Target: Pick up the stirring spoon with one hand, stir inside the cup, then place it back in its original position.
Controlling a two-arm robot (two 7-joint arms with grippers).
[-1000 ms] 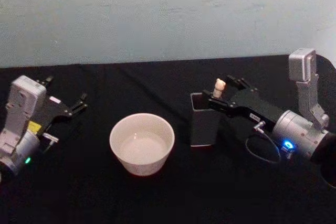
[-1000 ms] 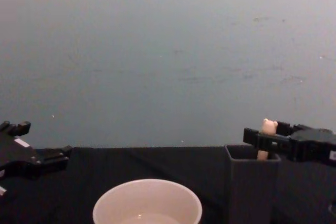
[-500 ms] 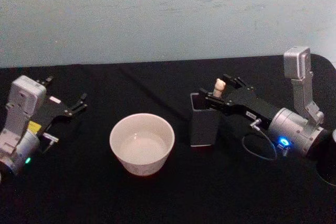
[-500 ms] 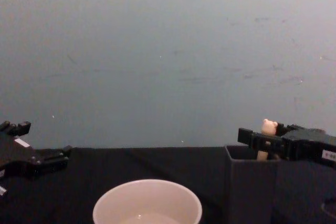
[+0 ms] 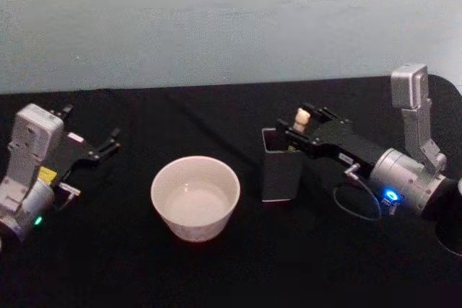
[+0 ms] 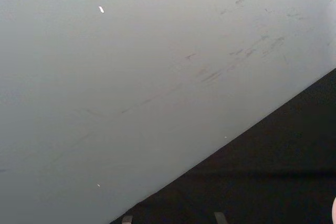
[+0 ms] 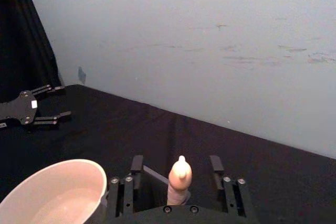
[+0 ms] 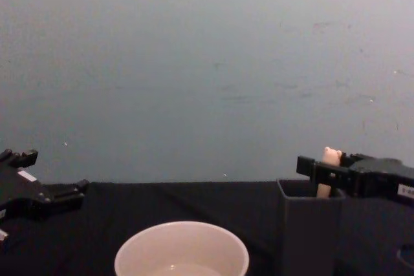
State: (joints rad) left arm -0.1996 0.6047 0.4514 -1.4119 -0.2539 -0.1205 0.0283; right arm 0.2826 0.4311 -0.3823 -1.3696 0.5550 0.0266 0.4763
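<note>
The holder's opening (image 8: 300,189) is wide beside the stirring spoon's handle (image 8: 330,158), so the stirring spoon will slide up freely when the robot lifts, and the holder should stay in place.
The stirring spoon (image 5: 302,120) stands upright in the tall dark grey holder (image 5: 281,177), and its beige bear-head top (image 8: 332,156) pokes above the rim. My right gripper (image 5: 303,123) is closing and straddles that top. In the right wrist view the handle (image 7: 179,181) sits between the two fingers (image 7: 137,164) without touching either. The cream bowl (image 5: 195,223) stands left of the holder, with pale liquid inside. My left gripper (image 5: 92,135) rests open at the far left, well clear of the bowl.
A black cloth covers the table (image 5: 216,272), and a pale blue-grey wall rises behind it. A cable loop (image 5: 359,203) hangs below the right wrist. There is bare cloth in front of the bowl and between the bowl and the left arm.
The right arm has shifted slightly while its fingers stay around the spoon's top. The spoon remains in the holder. The left arm has not moved.
</note>
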